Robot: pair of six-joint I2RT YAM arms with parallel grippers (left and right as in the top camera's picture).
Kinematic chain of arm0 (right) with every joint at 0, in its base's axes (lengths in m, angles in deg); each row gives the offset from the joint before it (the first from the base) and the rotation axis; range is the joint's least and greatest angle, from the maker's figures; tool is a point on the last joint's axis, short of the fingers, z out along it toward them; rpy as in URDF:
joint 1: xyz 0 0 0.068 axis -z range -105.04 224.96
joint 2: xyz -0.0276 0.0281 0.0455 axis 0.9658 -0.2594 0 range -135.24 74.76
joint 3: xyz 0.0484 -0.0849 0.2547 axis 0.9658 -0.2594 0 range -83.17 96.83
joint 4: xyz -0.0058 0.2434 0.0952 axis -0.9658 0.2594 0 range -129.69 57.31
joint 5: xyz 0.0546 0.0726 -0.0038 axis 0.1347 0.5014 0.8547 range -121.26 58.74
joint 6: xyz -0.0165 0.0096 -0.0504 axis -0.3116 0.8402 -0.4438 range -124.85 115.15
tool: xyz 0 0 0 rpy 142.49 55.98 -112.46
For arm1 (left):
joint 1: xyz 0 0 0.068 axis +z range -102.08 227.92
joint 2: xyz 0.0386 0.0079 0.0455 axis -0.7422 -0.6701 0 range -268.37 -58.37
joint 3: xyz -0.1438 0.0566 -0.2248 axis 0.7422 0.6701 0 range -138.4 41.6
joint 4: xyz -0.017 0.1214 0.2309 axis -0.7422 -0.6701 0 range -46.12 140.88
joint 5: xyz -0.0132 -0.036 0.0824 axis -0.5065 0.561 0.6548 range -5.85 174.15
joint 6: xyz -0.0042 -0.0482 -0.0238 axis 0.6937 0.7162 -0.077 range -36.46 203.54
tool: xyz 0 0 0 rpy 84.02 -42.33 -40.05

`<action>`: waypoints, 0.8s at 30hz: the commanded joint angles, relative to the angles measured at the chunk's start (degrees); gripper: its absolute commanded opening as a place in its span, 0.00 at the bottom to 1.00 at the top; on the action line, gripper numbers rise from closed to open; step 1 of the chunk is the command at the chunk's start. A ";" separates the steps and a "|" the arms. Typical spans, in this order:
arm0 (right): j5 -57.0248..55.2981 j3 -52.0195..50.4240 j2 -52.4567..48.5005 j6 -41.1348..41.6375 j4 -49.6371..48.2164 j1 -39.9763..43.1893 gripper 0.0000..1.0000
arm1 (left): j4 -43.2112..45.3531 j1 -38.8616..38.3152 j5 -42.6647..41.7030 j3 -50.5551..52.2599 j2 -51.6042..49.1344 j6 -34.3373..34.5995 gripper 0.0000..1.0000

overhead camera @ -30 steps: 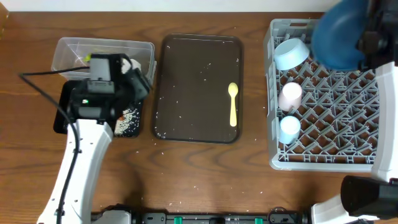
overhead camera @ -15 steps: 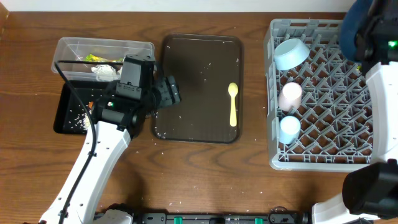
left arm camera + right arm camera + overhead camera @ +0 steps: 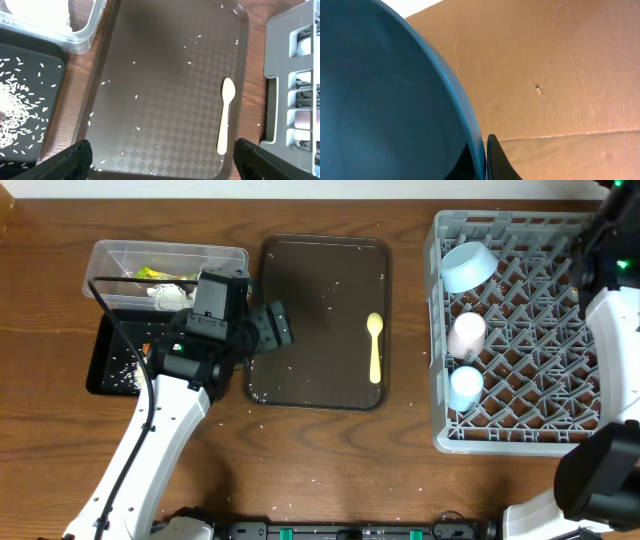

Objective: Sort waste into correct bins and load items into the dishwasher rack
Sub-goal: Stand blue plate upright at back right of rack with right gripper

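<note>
The robot's right gripper goes on guiding the dark blue plate in, as it hangs on edge over the grey rack's free slots, until the plate stands, and then lets go.
My left gripper is open and empty, over the left part of the dark brown serving tray. The yellow spoon lies on that tray's right side. My right gripper is shut on the rim of the dark blue plate, held up against a cardboard background. The plate does not show in the overhead view. The grey rack holds the pale blue bowl, the pink cup and the light blue cup.
The clear tub at the far left holds white napkins and a yellow-green wrapper. The black tray in front of it holds rice. Loose rice grains are scattered on the serving tray and the table. My right arm stands over the rack's right edge.
My right arm has carried the blue plate to the upper right, out of the overhead view. My left gripper moved from the black tray to the serving tray's left side, then stayed.
</note>
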 commanded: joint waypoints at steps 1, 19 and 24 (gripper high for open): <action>4.72 -0.28 -1.73 -4.31 -0.50 2.16 0.01 | -0.04 -0.09 0.04 -1.18 0.02 -0.44 0.92; 10.82 -0.28 -10.91 -10.67 -8.70 3.39 0.01 | -0.04 -0.09 0.04 -1.18 0.02 -0.44 0.93; 10.60 -0.28 -11.23 -8.66 -7.87 3.02 0.01 | -0.04 -0.09 0.04 -1.18 0.02 -0.44 0.93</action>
